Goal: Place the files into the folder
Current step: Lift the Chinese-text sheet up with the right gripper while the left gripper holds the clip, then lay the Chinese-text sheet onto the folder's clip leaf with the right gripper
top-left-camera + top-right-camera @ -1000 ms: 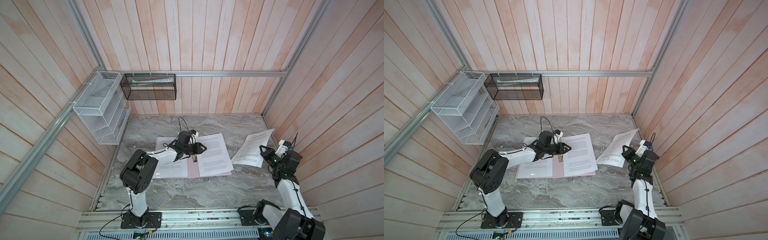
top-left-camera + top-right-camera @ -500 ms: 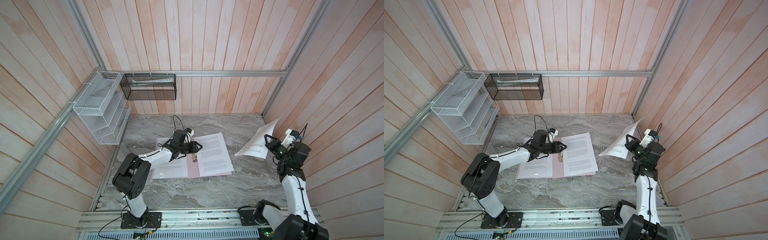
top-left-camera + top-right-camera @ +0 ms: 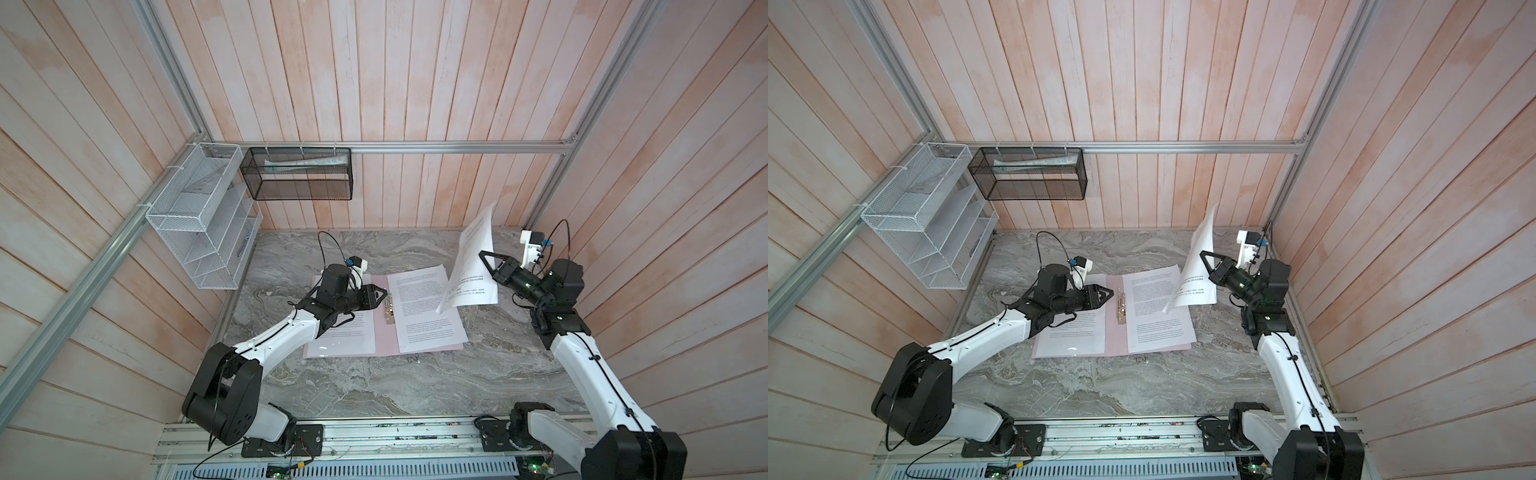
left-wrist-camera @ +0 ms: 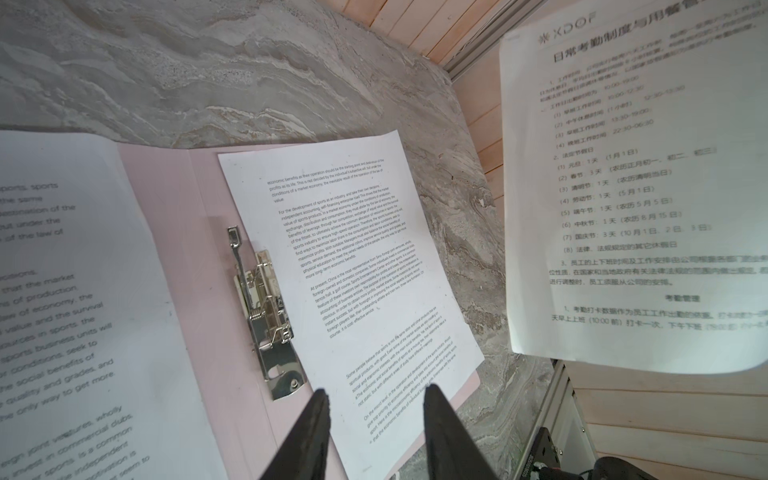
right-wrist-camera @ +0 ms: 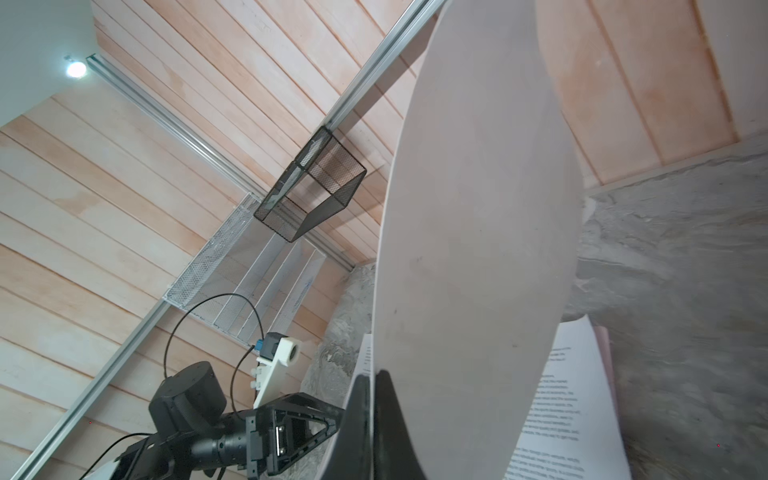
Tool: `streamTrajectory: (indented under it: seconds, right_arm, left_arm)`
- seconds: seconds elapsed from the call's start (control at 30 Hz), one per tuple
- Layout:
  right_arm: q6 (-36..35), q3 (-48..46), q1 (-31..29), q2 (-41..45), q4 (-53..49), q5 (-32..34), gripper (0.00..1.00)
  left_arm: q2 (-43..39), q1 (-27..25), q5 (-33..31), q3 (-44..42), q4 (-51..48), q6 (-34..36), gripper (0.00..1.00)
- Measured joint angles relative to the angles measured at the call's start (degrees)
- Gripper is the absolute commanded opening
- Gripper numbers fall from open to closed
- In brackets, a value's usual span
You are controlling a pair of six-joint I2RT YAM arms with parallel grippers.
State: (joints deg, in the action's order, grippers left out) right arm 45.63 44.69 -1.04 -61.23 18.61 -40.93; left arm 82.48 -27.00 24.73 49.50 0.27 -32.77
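Note:
My right gripper keeps lowering the raised sheet until it lies flat beside the clip [image 3: 421,308], since the raised sheet's loose edge [image 3: 454,273] faces the silver clip.
The pale pink folder [image 3: 384,340] lies open on the marble table, its silver clip [image 4: 266,307] on the spine. One printed sheet [image 3: 428,307] rests on its right half and another [image 3: 349,336] on its left half. My left gripper [image 3: 384,293] hovers well above the folder; in the left wrist view its jaws [image 4: 376,399] stand apart with nothing between them. My right gripper [image 3: 482,254] is shut on the edge of a third sheet [image 3: 473,257], which stands nearly upright in the air to the right of the folder. That sheet [image 5: 478,228] fills much of the right wrist view.
A white wire rack [image 3: 203,232] hangs on the left wall. Beside it, on the back wall, a black mesh basket [image 3: 299,178] holds rolled paper. Aluminium rails run along the table's edges. Bare marble [image 3: 374,386] lies in front of the folder.
My right gripper has lifted its sheet off the table at the right and swung it upright. The left arm has shifted a little; its gripper stays over the folder's spine.

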Motion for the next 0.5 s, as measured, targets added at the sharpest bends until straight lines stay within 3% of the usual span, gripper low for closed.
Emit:
streamTrajectory:
  seconds: [0.23,0.5]
  right_arm:
    - [4.13,-6.12,-1.73,-8.07,9.31,-2.47,0.0]
    - [-0.04,-9.49,-1.62,-14.01,5.05,-2.69,0.0]
  left_arm:
    - [-1.29,0.22,-1.16,-2.12,-0.94,-0.26,0.4]
    - [-1.75,0.22,-1.29,-3.19,-0.81,-0.44,0.4]
